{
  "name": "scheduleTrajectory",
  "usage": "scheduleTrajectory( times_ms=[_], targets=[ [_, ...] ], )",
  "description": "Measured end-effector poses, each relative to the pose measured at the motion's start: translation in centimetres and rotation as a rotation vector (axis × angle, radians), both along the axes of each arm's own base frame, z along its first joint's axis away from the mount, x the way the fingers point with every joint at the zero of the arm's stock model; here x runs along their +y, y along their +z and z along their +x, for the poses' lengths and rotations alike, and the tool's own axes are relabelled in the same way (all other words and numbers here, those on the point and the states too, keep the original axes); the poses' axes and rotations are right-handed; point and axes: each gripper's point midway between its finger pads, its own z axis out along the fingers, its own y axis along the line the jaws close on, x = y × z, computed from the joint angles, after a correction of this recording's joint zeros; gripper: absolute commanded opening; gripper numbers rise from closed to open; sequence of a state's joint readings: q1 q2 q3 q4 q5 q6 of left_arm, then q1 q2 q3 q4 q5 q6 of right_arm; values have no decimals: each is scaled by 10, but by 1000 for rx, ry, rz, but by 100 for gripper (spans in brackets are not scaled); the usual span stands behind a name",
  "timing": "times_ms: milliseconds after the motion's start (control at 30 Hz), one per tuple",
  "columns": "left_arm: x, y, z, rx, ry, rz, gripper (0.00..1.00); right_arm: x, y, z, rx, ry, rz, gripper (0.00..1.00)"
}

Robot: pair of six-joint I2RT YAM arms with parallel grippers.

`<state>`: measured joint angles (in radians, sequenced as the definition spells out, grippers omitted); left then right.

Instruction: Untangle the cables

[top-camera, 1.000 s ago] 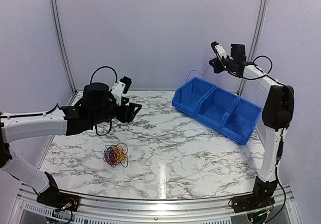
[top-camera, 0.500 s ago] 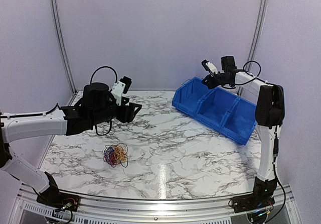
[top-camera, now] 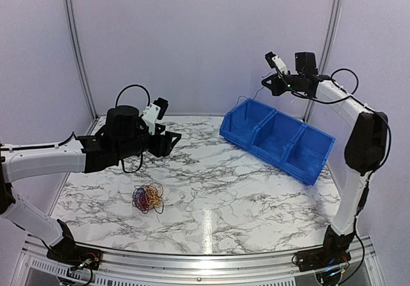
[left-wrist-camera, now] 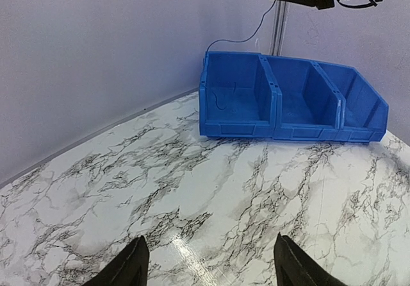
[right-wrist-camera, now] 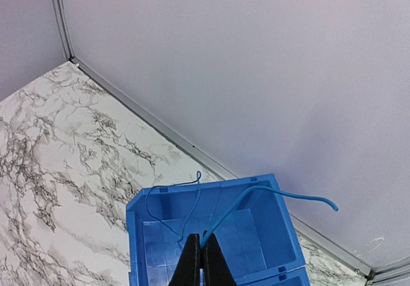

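Observation:
The blue cable curves over the bin's rim (top-camera: 240, 98) below the robot's right gripper, so next the right gripper lowers the cable's held end into the compartment (top-camera: 243, 123) before it opens.
The cables (top-camera: 148, 198) lie in a small blue, red and orange tangle on the marble table, front left. My left gripper (top-camera: 173, 142) hovers above and behind the tangle, open and empty; its fingertips (left-wrist-camera: 131, 268) show over bare table in the left wrist view. My right gripper (top-camera: 266, 84) is high above the blue bin's left end, shut on a single blue cable (right-wrist-camera: 256, 193). That cable (left-wrist-camera: 253, 28) hangs down, with its lower end inside the bin's left compartment.
A blue three-compartment bin (top-camera: 269, 151) stands at the back right, also seen in the left wrist view (left-wrist-camera: 237, 129) and the right wrist view (right-wrist-camera: 275, 235). White walls close the back and the sides. The arm bases stand at the near edge.
My right gripper dipped toward the bin half a second ago and has risen again with the blue cable. The left arm and the tangle have not moved.

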<state>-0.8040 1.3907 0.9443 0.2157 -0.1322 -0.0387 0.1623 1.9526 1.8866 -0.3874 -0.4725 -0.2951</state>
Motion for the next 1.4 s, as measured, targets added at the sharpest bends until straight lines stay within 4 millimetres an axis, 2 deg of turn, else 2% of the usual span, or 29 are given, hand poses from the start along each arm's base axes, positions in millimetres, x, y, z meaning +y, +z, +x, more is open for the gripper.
scheduleTrajectory(
  times_ms=[67, 133, 200, 400, 467, 633, 767, 1033, 1200, 1400],
  targets=[
    [0, 0, 0, 0, -1, 0, 68, 0, 17, -6, -34, 3, 6, 0],
    [0, 0, 0, 0, -1, 0, 69, 0, 22, -8, -44, 3, 7, 0],
    [0, 0, 0, 0, -1, 0, 69, -1, 18, -9, -35, -2, 3, 0],
    [0, 0, 0, 1, -1, -1, 69, -15, -16, -19, 28, -51, -28, 0],
    [0, 0, 0, 1, -2, -1, 69, -20, -15, -20, 24, -66, -33, 0],
    [-1, 0, -1, 3, -4, -3, 69, -30, 3, -21, -31, -95, -41, 0],
    [-1, 0, -1, 4, -9, -5, 69, -32, 1, -18, -36, -106, -51, 0],
    [-2, 0, -2, 5, -13, -6, 69, -33, -30, 1, 16, -122, -74, 0],
    [-3, 0, -3, 8, -23, -9, 69, -25, -47, 39, 45, -108, -64, 0],
    [-4, 0, -3, 8, -25, -10, 69, -18, -100, 60, 159, -94, -51, 0]
  ],
)
